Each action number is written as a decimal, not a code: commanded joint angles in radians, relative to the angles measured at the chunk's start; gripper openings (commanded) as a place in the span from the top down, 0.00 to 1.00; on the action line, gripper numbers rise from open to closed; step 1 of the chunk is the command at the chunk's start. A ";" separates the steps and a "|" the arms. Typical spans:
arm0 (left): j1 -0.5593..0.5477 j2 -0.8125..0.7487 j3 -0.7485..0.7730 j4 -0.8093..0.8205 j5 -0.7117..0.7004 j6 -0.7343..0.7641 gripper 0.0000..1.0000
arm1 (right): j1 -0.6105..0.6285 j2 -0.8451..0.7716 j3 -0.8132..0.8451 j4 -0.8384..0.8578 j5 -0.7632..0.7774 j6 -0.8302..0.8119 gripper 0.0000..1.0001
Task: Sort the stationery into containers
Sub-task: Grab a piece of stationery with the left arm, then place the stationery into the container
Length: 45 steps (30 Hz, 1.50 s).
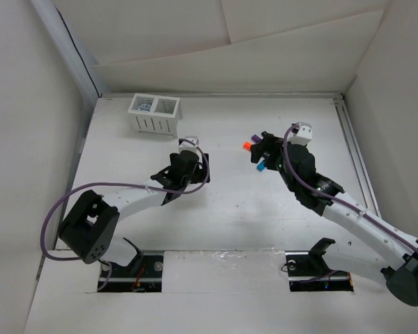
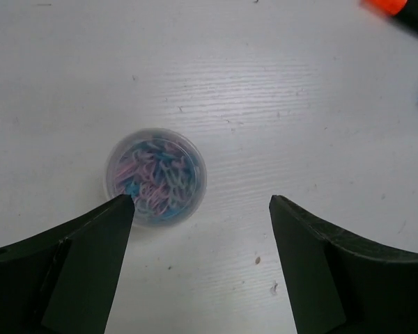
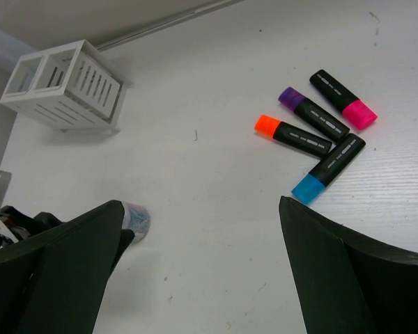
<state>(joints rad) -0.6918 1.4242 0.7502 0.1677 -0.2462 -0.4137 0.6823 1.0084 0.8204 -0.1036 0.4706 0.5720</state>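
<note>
My left gripper should go on moving down over the free-standing clear round tub (image 2: 155, 178) until both fingers are on either side of its rim (image 2: 203, 174). The gripper's open fingers are wider apart than the tub.
A clear round tub of pink and blue paper clips (image 2: 155, 177) stands on the table, its edge at the left fingertip of my left gripper (image 2: 200, 202). That gripper is open with only bare table between its fingers. Several black highlighters lie together to the right, among them an orange-capped one (image 3: 292, 134) and a blue-capped one (image 3: 327, 169). My right gripper (image 3: 199, 203) hangs open above the table just beside them, holding nothing. The white slotted organiser (image 1: 153, 124) stands at the back left, with something blue-and-white (image 1: 145, 106) in its left compartment.
White walls close in the table on the left, back and right. A metal rail (image 1: 353, 149) runs along the right edge. The left arm's cable (image 1: 63, 202) loops out to the left. The two arms' grippers (image 1: 192, 156) (image 1: 259, 154) are well apart.
</note>
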 commanded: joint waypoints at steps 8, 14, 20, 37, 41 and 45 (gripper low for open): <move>-0.003 -0.016 -0.110 0.075 -0.099 -0.079 0.26 | 0.006 0.025 0.028 0.045 0.026 -0.011 0.01; -0.003 -0.071 -0.129 0.133 -0.126 -0.079 0.24 | 0.006 0.045 0.037 0.045 0.008 -0.011 0.01; -0.003 0.054 -0.062 0.130 -0.153 -0.057 0.24 | 0.006 0.045 0.037 0.045 -0.001 -0.011 0.01; -0.003 0.082 0.046 0.070 -0.245 -0.037 0.62 | 0.016 0.055 0.046 0.045 -0.029 -0.020 0.01; 0.074 0.004 0.087 0.075 -0.197 -0.056 0.63 | 0.016 0.045 0.046 0.045 -0.029 -0.020 0.01; 0.115 -0.034 0.196 0.058 -0.225 -0.042 0.63 | 0.016 0.045 0.046 0.045 -0.029 -0.020 0.01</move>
<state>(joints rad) -0.6029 1.4471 0.8246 0.1940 -0.4423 -0.4564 0.6888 1.0626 0.8238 -0.0978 0.4477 0.5648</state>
